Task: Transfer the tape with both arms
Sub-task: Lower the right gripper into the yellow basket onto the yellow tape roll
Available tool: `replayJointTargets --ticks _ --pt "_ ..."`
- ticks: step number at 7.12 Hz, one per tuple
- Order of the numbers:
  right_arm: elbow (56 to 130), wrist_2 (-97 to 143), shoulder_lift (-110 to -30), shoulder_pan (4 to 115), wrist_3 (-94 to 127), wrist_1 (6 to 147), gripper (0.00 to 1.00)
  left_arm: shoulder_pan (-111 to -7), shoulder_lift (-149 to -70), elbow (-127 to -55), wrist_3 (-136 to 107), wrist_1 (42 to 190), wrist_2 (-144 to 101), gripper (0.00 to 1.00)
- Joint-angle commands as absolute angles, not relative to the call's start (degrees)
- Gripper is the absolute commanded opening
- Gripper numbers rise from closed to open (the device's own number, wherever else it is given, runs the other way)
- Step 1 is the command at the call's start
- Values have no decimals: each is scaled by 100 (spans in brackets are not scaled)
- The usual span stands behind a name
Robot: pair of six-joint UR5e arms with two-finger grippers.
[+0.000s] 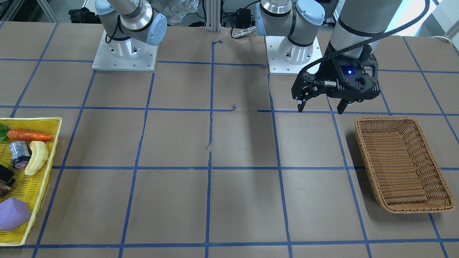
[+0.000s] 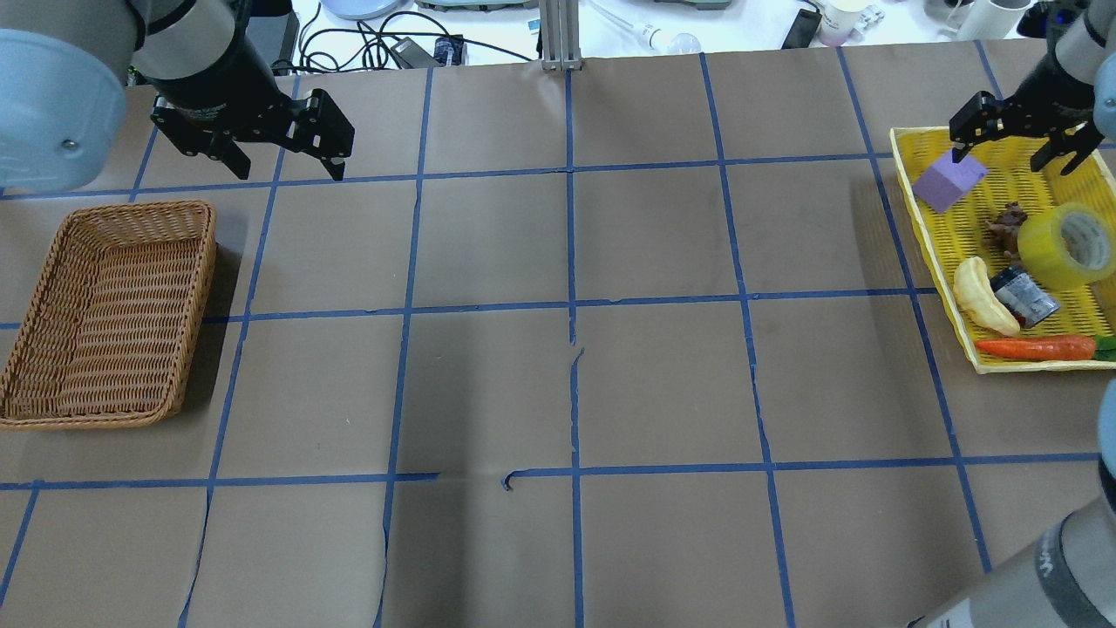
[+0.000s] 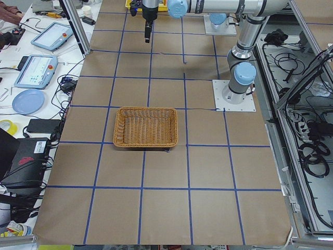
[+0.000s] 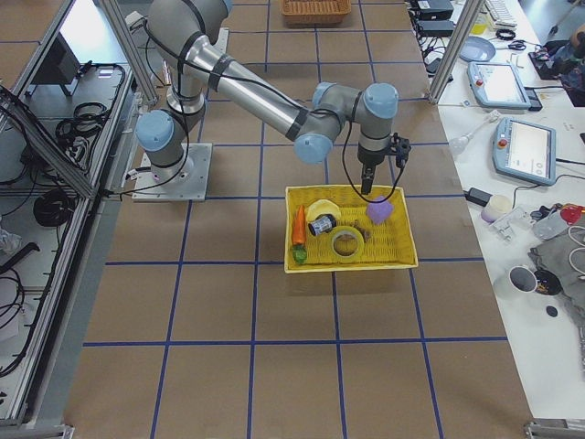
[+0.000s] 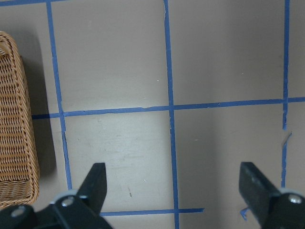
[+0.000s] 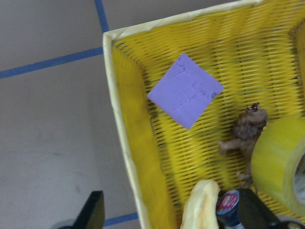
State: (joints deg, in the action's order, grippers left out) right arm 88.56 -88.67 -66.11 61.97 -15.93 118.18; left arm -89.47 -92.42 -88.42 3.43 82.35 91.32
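Observation:
The tape roll (image 6: 274,160) will come away alone when I lift it, because the brown figure (image 6: 246,136) just touches the yellow tape roll's smooth side.
The yellow tape roll (image 2: 1065,246) lies in the yellow tray (image 2: 924,209) at the table's right end. It also shows in the right wrist view (image 6: 276,162) and the exterior right view (image 4: 347,243). My right gripper (image 2: 1003,161) is open and empty. It hovers over the tray's far end, above the purple block (image 6: 186,90) and apart from the tape. My left gripper (image 1: 320,109) is open and empty. It hangs above the table beyond the empty wicker basket (image 2: 105,314). Its fingers (image 5: 95,181) frame bare table. In the front-facing view the tape is out of view.
The tray also holds a pale banana toy (image 2: 981,296), a dark cylinder (image 2: 1027,296), a carrot (image 2: 1033,347) and a brown figure (image 2: 1004,225) next to the tape. Brown paper with blue grid lines covers the table. Cables and devices lie past the far edge.

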Motion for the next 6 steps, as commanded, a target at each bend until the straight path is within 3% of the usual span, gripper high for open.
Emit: replayJointTargets --ticks 1,3,5,6 --pt "9261 -8465 -6469 5374 -2415 12076 100 -8939 -9237 -8850 343 8235 9132 100" --pt "9509 -8464 -6486 5011 -2514 12059 95 -8947 -9246 -8842 343 8235 9132 100" --pt "9431 -8464 -6347 5010 -2688 12111 27 -8938 -9237 -8842 343 8235 9132 100" --pt "9405 -8464 -6180 5010 -2794 12425 26 -8938 -9246 -8850 343 8235 9132 100"
